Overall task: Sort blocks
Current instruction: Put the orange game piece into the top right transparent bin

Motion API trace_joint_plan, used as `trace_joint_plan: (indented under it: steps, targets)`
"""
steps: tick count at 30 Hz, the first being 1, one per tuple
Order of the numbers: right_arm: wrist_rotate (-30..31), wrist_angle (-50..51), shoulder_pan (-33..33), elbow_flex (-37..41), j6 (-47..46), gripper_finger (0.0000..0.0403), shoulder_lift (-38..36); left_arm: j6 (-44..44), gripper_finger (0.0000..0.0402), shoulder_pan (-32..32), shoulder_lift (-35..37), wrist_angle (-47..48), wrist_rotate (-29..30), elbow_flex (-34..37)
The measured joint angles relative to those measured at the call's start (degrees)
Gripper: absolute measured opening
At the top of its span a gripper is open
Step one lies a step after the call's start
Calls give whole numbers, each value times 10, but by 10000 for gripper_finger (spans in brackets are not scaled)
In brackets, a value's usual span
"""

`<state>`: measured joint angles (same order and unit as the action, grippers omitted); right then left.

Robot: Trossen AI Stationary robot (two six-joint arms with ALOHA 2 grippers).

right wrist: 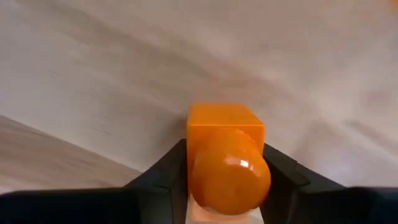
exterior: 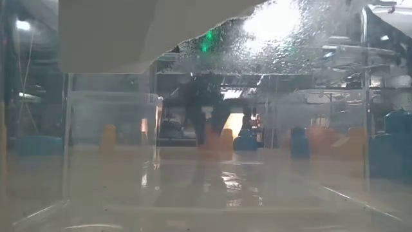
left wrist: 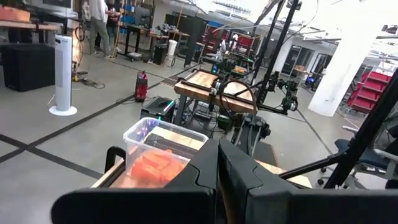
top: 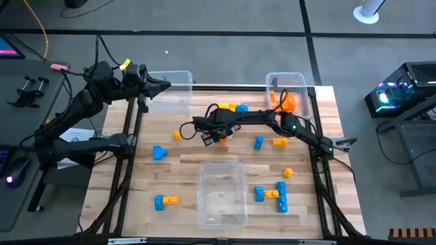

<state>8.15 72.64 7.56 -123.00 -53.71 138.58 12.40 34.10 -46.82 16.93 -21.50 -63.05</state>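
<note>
The orange block (top: 223, 141) sits straight in the robot's right gripper and matches the far bin's orange blocks (top: 285, 103), so the robot should go on carrying it until it hangs over them.
Small blue, orange and yellow-orange blocks lie scattered on the wooden table, among them a blue one (top: 159, 152), a blue-and-orange pair (top: 165, 201) and a cluster (top: 274, 193). My right gripper (top: 221, 133) reaches to the table's middle left and is shut on an orange block (right wrist: 225, 155). In the low view it shows dimly through a clear bin (exterior: 205, 113). My left gripper (top: 163, 85) hangs shut above the far left bin (top: 176, 95), touching nothing. The far right bin (top: 289, 92) holds orange blocks (left wrist: 155, 167). My right gripper pinches the orange block (top: 178, 135) between its two fingers (right wrist: 283, 174), one on each side face, with the block's round stud (right wrist: 229, 173) facing the wrist camera. The fingers come almost straight down, with the arm reaching in from the table's right. I cannot tell whether the block touches the table.
A clear bin (top: 221, 194) stands at the near middle, filling the low view (exterior: 109, 96). More blocks lie at the far middle (top: 235, 107) and right of centre (top: 258, 142), (top: 279, 142), (top: 288, 173). The arms' frames run along both table sides.
</note>
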Motion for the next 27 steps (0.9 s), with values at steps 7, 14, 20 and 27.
trace_joint_plan:
  steps: [7,14,20,27]
  targets:
    - [107,137,20,0,87,132,-108,5,0,0,0,-10,0,0]
    - [189,173,60,140,67,132,-284,44,0,0,-5,-29,0,0]
    - [215,121,123,392,-27,132,-506,60,0,0,-20,-51,0,-1]
    - [212,-67,235,579,8,132,-690,104,0,-6,-72,-97,1,-1]
